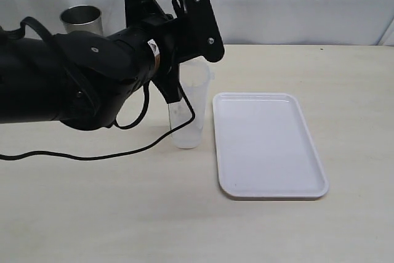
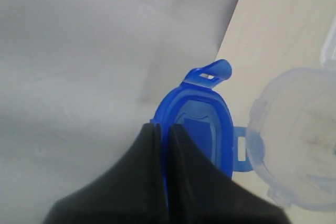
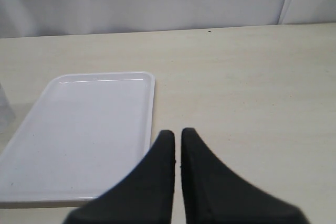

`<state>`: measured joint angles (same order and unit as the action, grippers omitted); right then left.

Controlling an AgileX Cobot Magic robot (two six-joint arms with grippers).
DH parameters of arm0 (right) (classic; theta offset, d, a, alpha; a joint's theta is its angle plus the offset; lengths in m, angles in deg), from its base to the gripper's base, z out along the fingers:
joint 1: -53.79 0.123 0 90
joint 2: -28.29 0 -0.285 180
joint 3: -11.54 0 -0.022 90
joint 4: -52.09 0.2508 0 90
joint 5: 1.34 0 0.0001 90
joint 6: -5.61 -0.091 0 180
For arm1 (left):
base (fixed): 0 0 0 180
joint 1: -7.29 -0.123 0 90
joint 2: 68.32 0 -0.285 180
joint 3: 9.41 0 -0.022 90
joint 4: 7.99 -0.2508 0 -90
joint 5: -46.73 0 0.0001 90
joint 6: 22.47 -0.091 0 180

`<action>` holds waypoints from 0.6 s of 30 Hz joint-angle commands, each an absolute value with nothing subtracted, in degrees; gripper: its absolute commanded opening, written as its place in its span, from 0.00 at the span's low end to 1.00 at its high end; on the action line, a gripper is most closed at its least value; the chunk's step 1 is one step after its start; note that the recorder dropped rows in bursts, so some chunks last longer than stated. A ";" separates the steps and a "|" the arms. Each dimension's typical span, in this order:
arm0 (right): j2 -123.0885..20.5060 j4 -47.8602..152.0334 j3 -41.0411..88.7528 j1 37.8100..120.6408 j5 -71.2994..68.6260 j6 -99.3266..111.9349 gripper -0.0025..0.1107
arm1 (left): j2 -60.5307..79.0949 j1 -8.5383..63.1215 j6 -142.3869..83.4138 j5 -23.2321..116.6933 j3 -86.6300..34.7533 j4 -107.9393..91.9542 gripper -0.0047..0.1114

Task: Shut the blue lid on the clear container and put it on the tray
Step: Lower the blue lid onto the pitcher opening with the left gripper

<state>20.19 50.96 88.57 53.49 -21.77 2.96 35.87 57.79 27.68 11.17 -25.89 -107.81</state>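
Note:
My left gripper has the blue lid (image 2: 200, 124) standing on edge next to the clear container's rim. It should bring the lid back and tilt it over the container's opening (image 2: 302, 135) before closing the container.
My left gripper (image 2: 165, 129) is shut on the edge of the blue lid (image 2: 202, 124), which it holds edge-on with its flaps sticking out. In the left wrist view the lid sits just beside the open mouth of the clear container (image 2: 299, 140), one flap overlapping the rim. The container (image 1: 188, 118) stands upright on the table, just left of the white tray (image 1: 268, 146). My left arm (image 1: 92, 78) hides the container's top and the lid in the exterior view. My right gripper (image 3: 177, 134) is shut on nothing, near the tray's (image 3: 84, 129) corner.
A shiny steel cup (image 1: 81, 20) stands at the back left, behind my left arm. A black cable (image 1: 92, 155) hangs from my left arm, passing in front of the container. A white curtain hangs behind the table.

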 commanded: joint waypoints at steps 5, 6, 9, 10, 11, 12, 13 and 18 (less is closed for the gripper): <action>20.51 51.15 88.75 53.23 -21.06 2.96 0.06 | 35.73 53.65 32.25 13.12 -24.04 -107.94 0.04; 20.51 51.15 88.75 53.23 -21.06 2.96 0.06 | 35.73 53.53 32.67 13.55 -23.45 -107.94 0.04; 20.51 51.15 88.75 53.23 -21.06 2.96 0.06 | 35.73 53.37 32.94 16.25 -21.91 -107.94 0.04; 20.51 51.15 88.75 53.23 -21.06 2.96 0.06 | 35.73 53.37 32.94 17.39 -21.80 -107.94 0.04; 20.51 51.15 88.75 53.23 -21.06 2.96 0.06 | 35.73 53.37 32.83 18.75 -21.80 -107.94 0.04; 20.51 51.15 88.75 53.23 -21.06 2.96 0.06 | 35.73 53.37 32.83 19.74 -21.80 -107.94 0.04; 20.51 51.15 88.75 53.23 -21.06 2.96 0.06 | 35.73 53.37 32.83 20.32 -21.80 -107.94 0.04; 20.51 51.15 88.75 53.23 -21.06 2.96 0.06 | 35.81 53.76 32.83 22.24 -22.01 -107.94 0.04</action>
